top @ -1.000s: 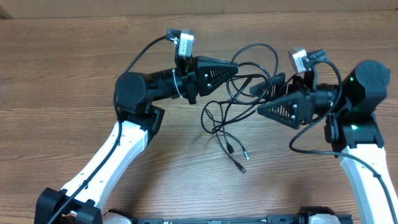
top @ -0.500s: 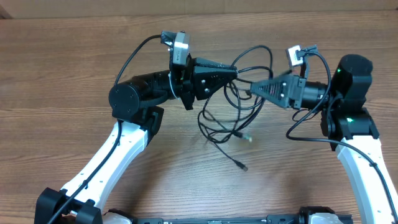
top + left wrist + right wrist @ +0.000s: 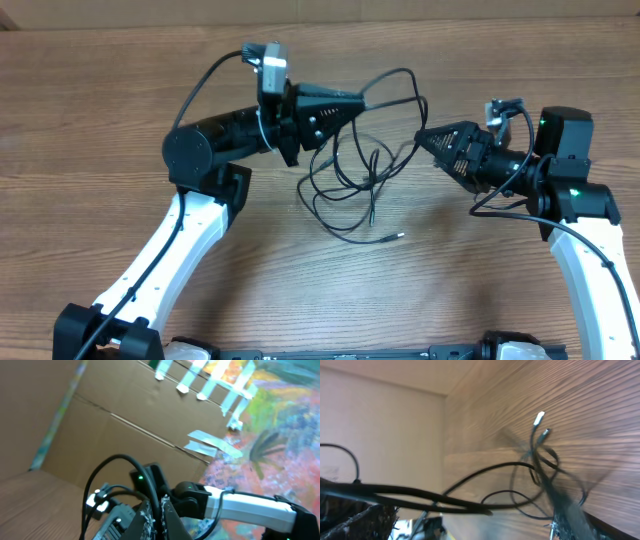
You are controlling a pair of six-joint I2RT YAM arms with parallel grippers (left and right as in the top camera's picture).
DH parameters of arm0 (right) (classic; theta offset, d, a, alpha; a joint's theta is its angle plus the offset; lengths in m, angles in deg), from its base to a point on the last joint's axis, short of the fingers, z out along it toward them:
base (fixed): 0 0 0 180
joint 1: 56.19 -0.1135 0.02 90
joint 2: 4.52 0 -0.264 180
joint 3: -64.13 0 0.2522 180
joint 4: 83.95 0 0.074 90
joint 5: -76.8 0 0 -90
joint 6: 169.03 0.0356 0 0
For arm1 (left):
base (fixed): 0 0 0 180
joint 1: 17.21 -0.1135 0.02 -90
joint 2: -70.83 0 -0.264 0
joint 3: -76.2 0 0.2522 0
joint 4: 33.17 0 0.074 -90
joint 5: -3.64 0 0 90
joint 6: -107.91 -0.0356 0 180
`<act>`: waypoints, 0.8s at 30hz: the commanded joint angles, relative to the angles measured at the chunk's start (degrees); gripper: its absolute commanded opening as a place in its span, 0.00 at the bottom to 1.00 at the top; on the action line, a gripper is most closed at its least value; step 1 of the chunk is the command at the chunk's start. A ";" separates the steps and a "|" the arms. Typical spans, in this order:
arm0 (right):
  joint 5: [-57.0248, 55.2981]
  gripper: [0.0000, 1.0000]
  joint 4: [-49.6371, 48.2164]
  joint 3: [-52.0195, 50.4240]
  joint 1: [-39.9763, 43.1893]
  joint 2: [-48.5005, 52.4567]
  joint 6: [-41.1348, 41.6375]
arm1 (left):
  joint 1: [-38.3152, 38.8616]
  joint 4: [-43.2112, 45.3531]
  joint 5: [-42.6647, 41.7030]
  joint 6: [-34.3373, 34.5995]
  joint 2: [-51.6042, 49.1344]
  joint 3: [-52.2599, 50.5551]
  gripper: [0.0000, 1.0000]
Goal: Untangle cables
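Next, my left gripper lays the lifted cables flat on the wood [image 3: 283, 190] before my right gripper takes a strand of cable, because the cables hang crossed in one clump [image 3: 370, 178] below my left gripper.
The cables [image 3: 373, 195] are thin black cords in a loose tangle at the table's middle, with a silver-tipped plug [image 3: 397, 237] lying at the front. My left gripper [image 3: 358, 100] is shut on one strand and holds the upper loops off the wood. In the left wrist view its fingers [image 3: 150, 521] pinch that black cord. My right gripper [image 3: 428, 142] is open, pointing left just right of the tangle. In the right wrist view two strands [image 3: 445, 502] cross the wide gap between its jaws [image 3: 470, 516], ungripped, and the plug ends [image 3: 539, 418] show beyond.
Brown wooden table [image 3: 120, 120] all round. Thicker black wires [image 3: 215, 75] run along both arms. In the left wrist view, a cardboard wall [image 3: 100, 425] stands behind, and the right arm [image 3: 245, 507] faces me.
My left gripper has lifted and pulled left and back with its strand, dragging the tangle leftward. My right arm has drawn back to the right, its gripper staying open.
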 commanded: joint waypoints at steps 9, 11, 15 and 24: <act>-12.63 1.00 3.08 0.52 0.68 -6.99 -1.92 | -2.82 -13.14 0.13 -10.84 0.46 0.87 0.04; -14.21 1.00 3.76 0.52 0.68 -8.94 -1.95 | -2.80 -18.99 1.09 -14.71 0.46 0.87 0.04; -16.41 1.00 4.87 0.52 0.68 -12.83 -1.92 | -2.69 -32.44 6.16 -22.86 0.46 0.87 0.04; -18.67 1.00 5.11 0.52 0.68 -18.71 -1.90 | -2.67 -58.34 24.63 -33.70 0.48 0.87 0.04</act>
